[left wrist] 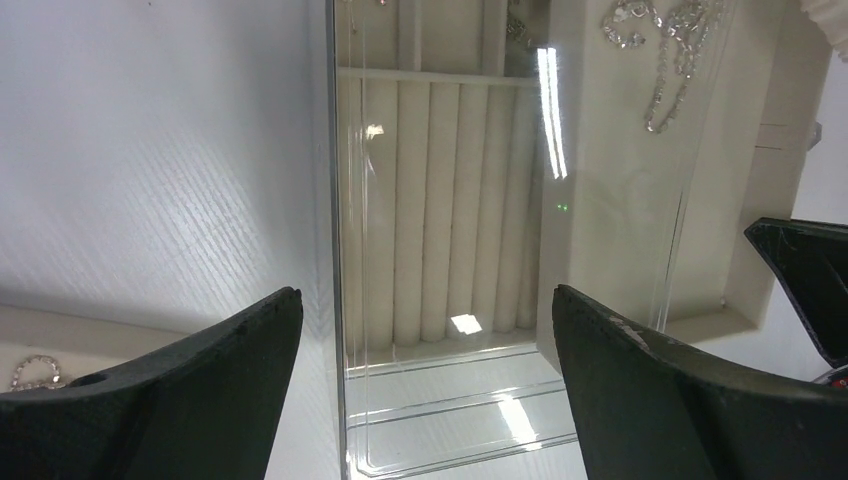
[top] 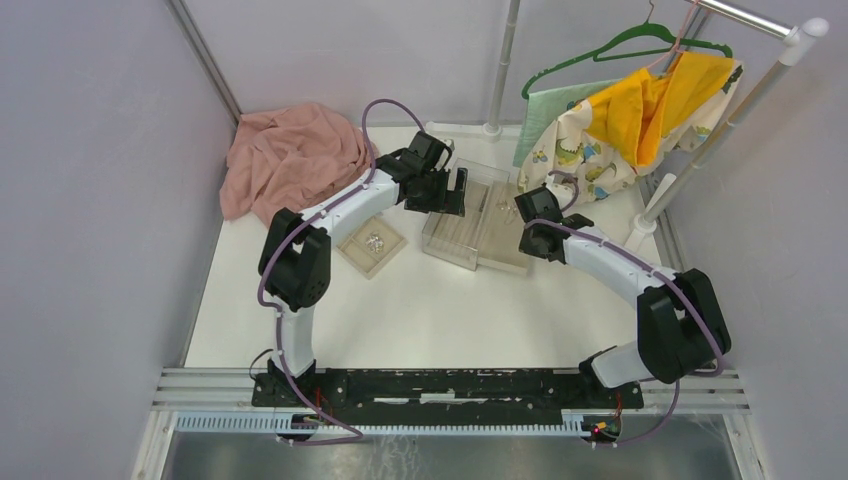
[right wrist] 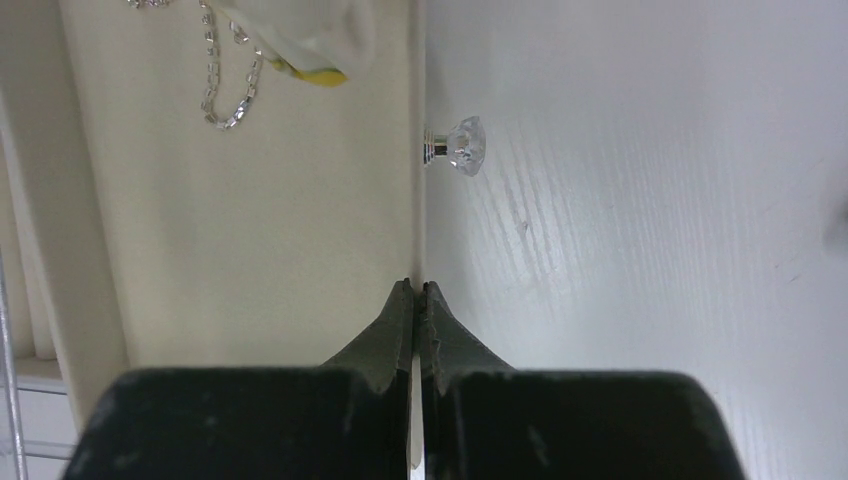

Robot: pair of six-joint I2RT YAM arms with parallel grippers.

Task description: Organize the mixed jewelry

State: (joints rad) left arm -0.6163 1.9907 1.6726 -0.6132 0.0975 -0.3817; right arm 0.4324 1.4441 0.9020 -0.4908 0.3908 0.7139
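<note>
Next, I move my right gripper to the crystal knob's side and push the drawer in, because my right gripper is now over the front edge (right wrist: pixel 419 235) of the pulled-out beige drawer.
The mixed jewelry shows as a silver chain (left wrist: pixel 668 60) lying in the pulled-out beige drawer (top: pixel 505 245), seen again as that chain (right wrist: pixel 222 90) in the right wrist view. More small silver pieces (top: pixel 375 240) lie in a small beige tray (top: pixel 352 256) and show at the left wrist view's corner (left wrist: pixel 35 372). My left gripper (left wrist: pixel 425 295) is open, straddling the near wall of the clear plastic box (left wrist: pixel 335 250) with beige ring rolls (left wrist: pixel 440 220) behind. My right gripper (right wrist: pixel 415 287) is shut with nothing in it, its tips over the drawer's front edge below the crystal knob (right wrist: pixel 462 143).
A pink cloth (top: pixel 290 155) is heaped at the back left. A clothes rack (top: pixel 690 150) with a yellow garment (top: pixel 650 110) on a green hanger stands at the back right, its hem hanging over the drawer (right wrist: pixel 300 40). The right gripper's finger (left wrist: pixel 810 270) shows at the left wrist view's right edge.
</note>
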